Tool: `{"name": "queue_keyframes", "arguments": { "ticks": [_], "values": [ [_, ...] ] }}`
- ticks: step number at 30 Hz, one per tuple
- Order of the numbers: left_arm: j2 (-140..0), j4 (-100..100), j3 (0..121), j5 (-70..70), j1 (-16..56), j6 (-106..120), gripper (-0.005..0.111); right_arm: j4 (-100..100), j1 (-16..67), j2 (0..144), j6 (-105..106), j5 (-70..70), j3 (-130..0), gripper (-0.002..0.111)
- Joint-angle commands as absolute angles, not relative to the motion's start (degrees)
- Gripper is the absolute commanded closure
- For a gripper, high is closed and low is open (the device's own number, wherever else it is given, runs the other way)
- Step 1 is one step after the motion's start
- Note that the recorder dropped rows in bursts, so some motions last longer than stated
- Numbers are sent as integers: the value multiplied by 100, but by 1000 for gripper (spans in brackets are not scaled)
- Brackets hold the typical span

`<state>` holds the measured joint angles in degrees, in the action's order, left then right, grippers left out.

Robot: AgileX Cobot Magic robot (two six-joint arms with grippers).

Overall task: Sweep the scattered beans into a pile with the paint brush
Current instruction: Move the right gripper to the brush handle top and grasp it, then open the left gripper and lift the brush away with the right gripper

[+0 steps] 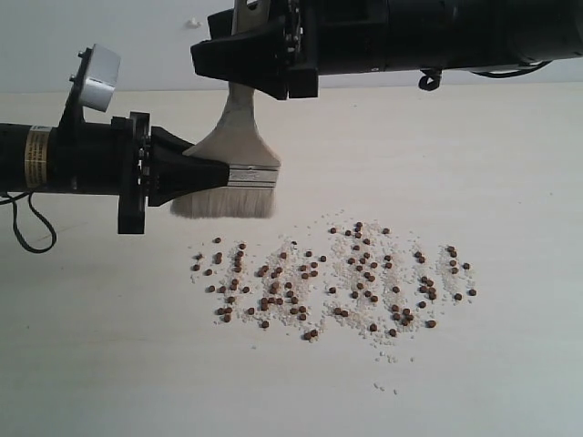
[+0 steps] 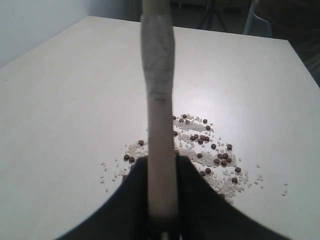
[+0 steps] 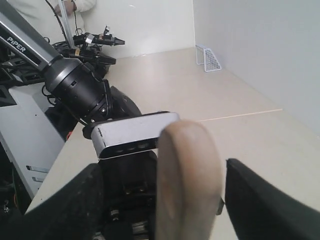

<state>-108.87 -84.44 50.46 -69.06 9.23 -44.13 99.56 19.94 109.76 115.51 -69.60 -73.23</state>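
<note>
The paint brush is held low in my left gripper, just above its bristles point(image 1: 254, 176), so my right gripper should grab it by its handle point(image 1: 250, 16) before sweeping the beans.
The paint brush point(image 1: 239, 146) hangs upright above the table, cream handle up and pale bristles point(image 1: 223, 203) down, well clear of the surface. My left gripper point(image 1: 217, 169) comes in from the left and is shut on the brush at its ferrule. The left wrist view shows the brush point(image 2: 161, 125) edge-on between the left gripper point(image 2: 162, 172) jaws. My right gripper point(image 1: 248, 75) sits around the handle top. It is open, with a gap on each side of the handle end point(image 3: 187, 185). The beans point(image 1: 332, 278) lie spread in a wide band with whitish crumbs, to the lower right of the bristles. No pile shows.
The pale table point(image 1: 109, 364) runs to a white wall behind. In the right wrist view, the left arm point(image 3: 75, 82) and its silver wrist camera point(image 3: 132, 134) sit close behind the handle. A few stray crumbs point(image 1: 387, 390) lie nearer than the band.
</note>
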Motion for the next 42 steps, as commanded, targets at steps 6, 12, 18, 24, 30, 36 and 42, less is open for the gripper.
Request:
{"name": "queue_keyframes", "arguments": {
  "ticks": [6, 12, 18, 24, 30, 36, 42],
  "values": [
    [-10856, -8337, 5083, -6996, 911, -4343, 107, 9995, 2000, 10994, 11687, -6996, -7374, 69],
    [-10856, -8337, 5083, -6996, 911, -4227, 107, 9995, 2000, 10994, 12068, -6996, -7374, 108],
    [-10856, -8280, 5083, -6996, 911, -4189, 107, 9995, 2000, 10994, 12020, -6996, -7374, 108],
    [-10856, -8036, 5083, -6996, 911, -4189, 92, 9995, 2000, 10994, 12021, -6996, -7374, 108],
    [-10856, -7991, 5083, -6996, 911, -4205, 45, 9995, 2000, 10994, 11985, -6996, -7374, 108],
    [-10856, -7901, 5083, -6996, 911, -4231, 41, 9995, 1961, 10940, 11738, -6439, -7374, 108],
    [-10707, -8074, 5083, -6996, 794, -4561, 41, 9995, 1425, 10627, 10994, -6101, -7374, 108]
  ]
}}
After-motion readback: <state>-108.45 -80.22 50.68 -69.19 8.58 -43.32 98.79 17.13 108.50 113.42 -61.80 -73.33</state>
